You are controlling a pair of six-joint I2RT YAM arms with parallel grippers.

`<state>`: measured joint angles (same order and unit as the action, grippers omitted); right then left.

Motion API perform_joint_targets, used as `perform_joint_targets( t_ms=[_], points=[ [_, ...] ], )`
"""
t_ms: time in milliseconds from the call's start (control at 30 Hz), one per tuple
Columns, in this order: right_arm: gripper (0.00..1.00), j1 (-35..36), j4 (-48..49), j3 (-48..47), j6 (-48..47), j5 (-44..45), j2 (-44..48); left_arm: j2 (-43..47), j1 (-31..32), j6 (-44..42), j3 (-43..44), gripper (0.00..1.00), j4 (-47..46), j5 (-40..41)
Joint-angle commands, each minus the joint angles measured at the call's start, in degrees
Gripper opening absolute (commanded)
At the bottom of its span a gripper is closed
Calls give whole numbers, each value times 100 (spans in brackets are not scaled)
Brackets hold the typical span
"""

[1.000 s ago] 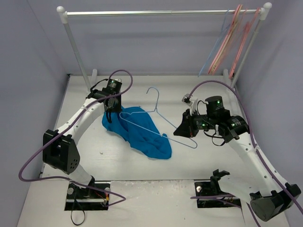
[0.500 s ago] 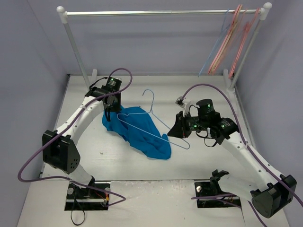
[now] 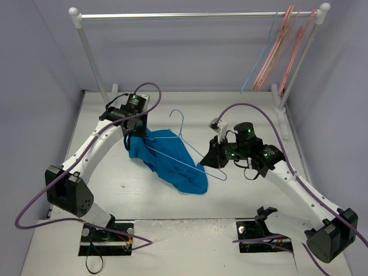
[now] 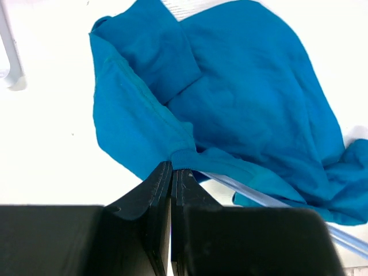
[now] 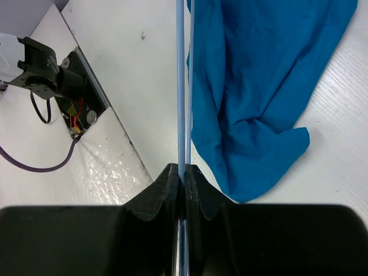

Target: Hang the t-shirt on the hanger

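The hanger's free arm lies under the held t-shirt edge (image 4: 225, 163), so my left gripper keeps pulling that edge toward the hanger's hook (image 3: 181, 115) until fabric covers that arm.
The blue t-shirt (image 3: 169, 161) lies bunched on the table's middle. My left gripper (image 3: 134, 132) is shut on its upper edge; the pinched fabric shows at my left fingertips in the left wrist view (image 4: 172, 167), with the t-shirt (image 4: 241, 86) spread beyond. The light-blue wire hanger (image 3: 184, 141) lies over the shirt, its hook pointing away from me. One hanger arm passes under the held fabric (image 4: 270, 198). My right gripper (image 3: 217, 158) is shut on the hanger's right end; the wire (image 5: 181, 86) runs straight out from between my fingertips (image 5: 181, 172).
A clothes rail (image 3: 195, 15) spans the back on two posts. Several pink and salmon hangers and a blue one (image 3: 282, 49) hang at its right end. The arm bases and cables sit at the near edge. Grey walls close in left and right.
My right gripper has moved left with the hanger, sliding its left end further into the shirt. My left fingertips have shifted slightly right, still holding the shirt edge.
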<state>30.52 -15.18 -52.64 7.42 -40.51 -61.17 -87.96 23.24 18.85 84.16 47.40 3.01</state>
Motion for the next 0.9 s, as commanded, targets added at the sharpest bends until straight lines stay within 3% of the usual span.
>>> perform_joint_targets(
  t_ms=[0, 267, 500, 867],
  points=[
    [0, 41, 858, 113, 31, -176, 140, 332, 145, -224, 338, 0, -108, -168],
    [0, 68, 2123, 430, 312, 482, 509, 350, 611, 486, 786, 0, 287, -55],
    [0, 85, 2406, 509, 515, 1194, 649, 578, 831, 1173, 1173, 0, 709, 833],
    [0, 226, 3609, 1335, 937, 1485, 1045, 913, 1586, 1920, 1032, 0, 226, 649]
  ],
)
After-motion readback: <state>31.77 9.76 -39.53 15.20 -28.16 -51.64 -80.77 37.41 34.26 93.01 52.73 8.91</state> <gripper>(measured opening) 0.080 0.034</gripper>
